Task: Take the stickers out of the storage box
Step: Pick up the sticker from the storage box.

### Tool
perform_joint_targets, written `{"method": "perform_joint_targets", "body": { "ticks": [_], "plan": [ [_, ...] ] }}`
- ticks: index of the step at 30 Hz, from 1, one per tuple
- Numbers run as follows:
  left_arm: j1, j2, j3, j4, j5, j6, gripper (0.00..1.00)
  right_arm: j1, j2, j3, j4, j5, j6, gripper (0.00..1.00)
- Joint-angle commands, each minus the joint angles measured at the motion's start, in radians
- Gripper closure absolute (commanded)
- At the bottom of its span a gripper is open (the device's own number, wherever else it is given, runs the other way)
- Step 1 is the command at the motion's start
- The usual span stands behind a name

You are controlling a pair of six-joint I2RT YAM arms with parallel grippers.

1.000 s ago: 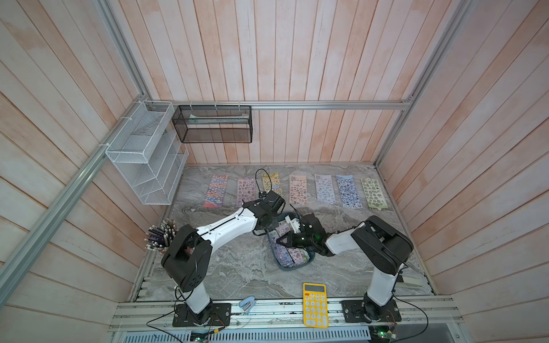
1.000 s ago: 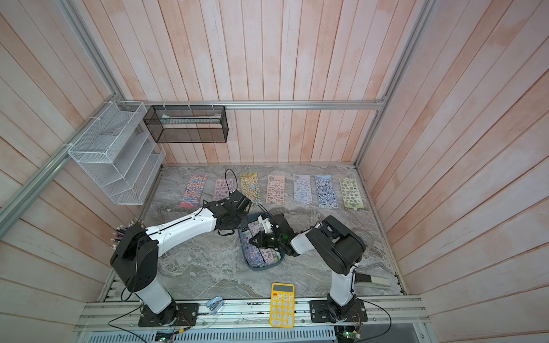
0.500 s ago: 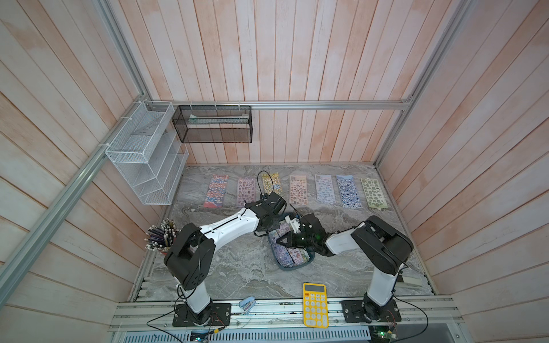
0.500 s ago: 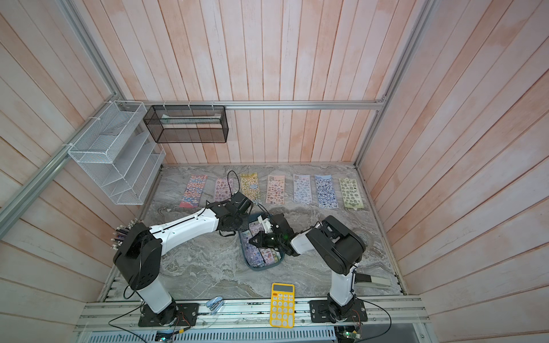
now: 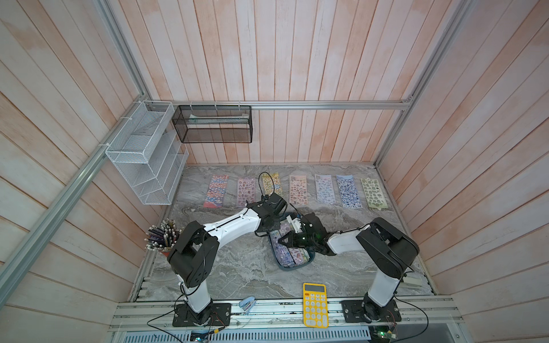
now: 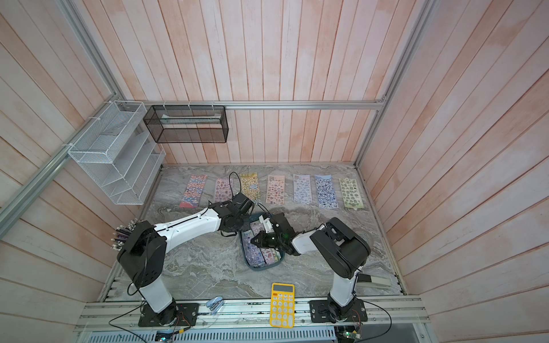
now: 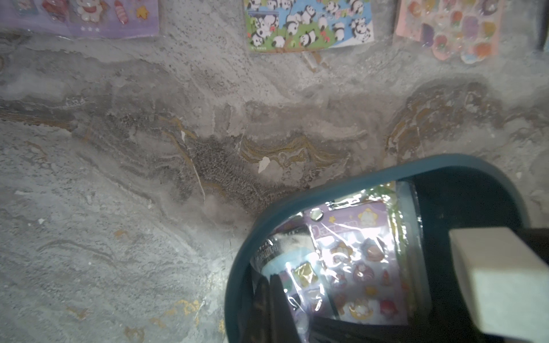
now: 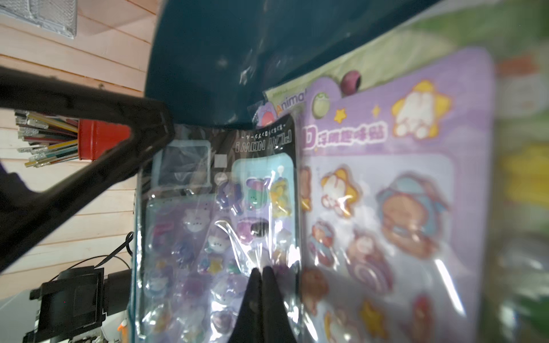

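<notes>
My right gripper should carry on and let go of the raised crease (image 8: 257, 252), because my left gripper is shut at the black header's corner (image 8: 184, 134) and will lift the sheet.
The storage box (image 5: 307, 261) (image 6: 277, 259), a dark teal tray, lies mid-table in both top views with stickers (image 5: 286, 255) stacked inside. My right gripper (image 5: 279, 241) (image 8: 263, 270) is shut, low over the box. Its tips pinch a raised crease in the clear wrap of a lilac sticker sheet with a black header (image 8: 222, 208). A second lilac sheet (image 8: 386, 208) (image 7: 356, 258) lies beside it. My left gripper (image 5: 269, 227) (image 7: 274, 294) is shut at the box's far end, tips just inside the rim (image 7: 326, 184) at that sheet's corner. I cannot tell if it pinches the edge.
Several sticker sheets (image 5: 297, 190) lie in a row along the back of the table. A yellow calculator (image 5: 315, 304) and a small blue stapler (image 5: 248, 304) sit at the front edge. A pencil cup (image 5: 163, 237) stands left. A white wire rack (image 5: 145, 160) and black mesh basket (image 5: 214, 127) hang on the walls.
The left arm has edged a little toward the box and its jaws have come together at the box's far end. The right arm has shifted slightly to the right.
</notes>
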Motion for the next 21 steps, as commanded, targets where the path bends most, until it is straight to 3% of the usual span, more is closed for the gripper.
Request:
{"method": "perform_joint_targets", "body": {
  "ticks": [1, 11, 16, 21],
  "plan": [
    [-0.003, -0.063, 0.037, 0.087, 0.052, 0.018, 1.0, 0.0, -0.076, 0.031, -0.2, 0.118, -0.073, 1.0],
    [-0.005, -0.136, 0.142, 0.126, 0.123, 0.048, 1.0, -0.019, -0.413, 0.129, -0.52, 0.433, -0.194, 0.97],
    [-0.005, -0.211, 0.139, 0.191, 0.171, 0.102, 1.0, -0.083, -0.524, 0.149, -0.601, 0.457, -0.232, 0.9],
    [-0.002, -0.287, 0.144, 0.251, 0.233, 0.16, 1.0, -0.186, -0.611, 0.151, -0.624, 0.381, -0.294, 0.83]
  ]
}}
